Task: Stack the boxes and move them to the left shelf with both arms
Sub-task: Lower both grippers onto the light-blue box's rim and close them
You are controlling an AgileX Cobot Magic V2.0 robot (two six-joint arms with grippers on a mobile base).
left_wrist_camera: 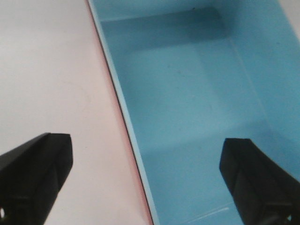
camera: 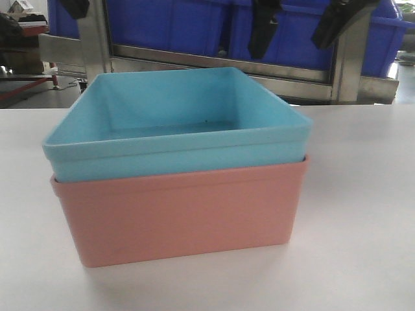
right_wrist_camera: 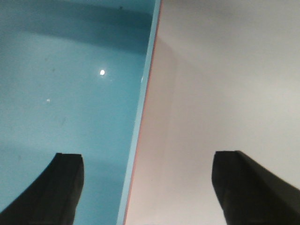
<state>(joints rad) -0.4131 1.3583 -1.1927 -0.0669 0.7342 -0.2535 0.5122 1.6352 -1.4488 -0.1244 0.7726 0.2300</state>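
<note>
I expect the salmon pink box (camera: 185, 217) to come up with the light blue box when I lift, because a pink rim clings to the light blue box's side.
The light blue box (camera: 175, 123) sits nested inside the salmon pink box (camera: 181, 210) on the white table (camera: 363, 194). In the left wrist view my left gripper (left_wrist_camera: 146, 150) hangs open above the stack's left wall. One finger is over the blue box (left_wrist_camera: 187, 93) and the other over the table, and a thin pink rim (left_wrist_camera: 125, 136) shows between them. My right gripper (right_wrist_camera: 147, 161) is open astride the right wall in the same way, with the blue box (right_wrist_camera: 70, 84) on one side. Its black fingers (camera: 262, 26) hang just above the boxes. The left shelf is out of view.
Behind the table a steel frame (camera: 347, 65) holds dark blue storage bins (camera: 175, 23). Dark clutter (camera: 23, 39) stands at the far left. White tabletop (left_wrist_camera: 47, 70) lies on both sides of the stack.
</note>
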